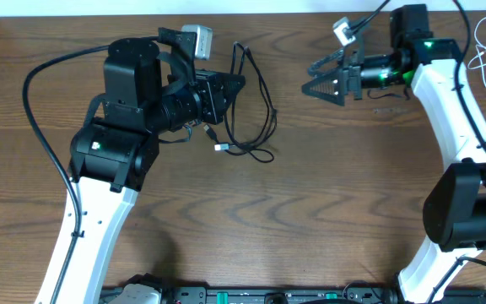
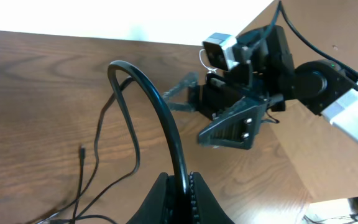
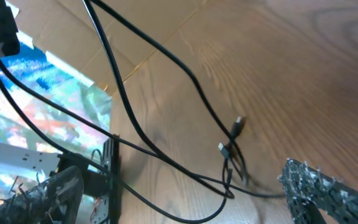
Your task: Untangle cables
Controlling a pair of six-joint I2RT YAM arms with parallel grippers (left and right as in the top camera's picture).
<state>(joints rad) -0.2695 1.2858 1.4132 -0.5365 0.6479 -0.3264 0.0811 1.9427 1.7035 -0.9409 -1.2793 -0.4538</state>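
Observation:
I should take a strand (image 2: 167,117) just below the left fingers with my right gripper and pull the loops apart, because the loops (image 1: 270,105) of two black cables hang in a bunch from my left gripper.
Two black cables (image 1: 265,111) hang in loose loops from my left gripper over the wooden table, their small plug ends (image 1: 219,147) near the front of the loops. In the left wrist view my left gripper (image 2: 180,198) is shut on black cable (image 2: 160,106), which arcs up from the jaws. My right gripper (image 1: 315,78) is open and empty, facing left, apart from the black cables. In the right wrist view its fingers (image 3: 179,190) frame the black cables (image 3: 166,56) and their plugs (image 3: 234,137). The white cable (image 1: 485,49) lies coiled at the far right back.
The brown wooden table (image 1: 310,211) spans the view. The arms' thick black wires (image 1: 36,110) run along the left and right sides. The right arm's white link (image 1: 454,110) stands near the white cable. A black bar (image 1: 260,295) lines the front edge.

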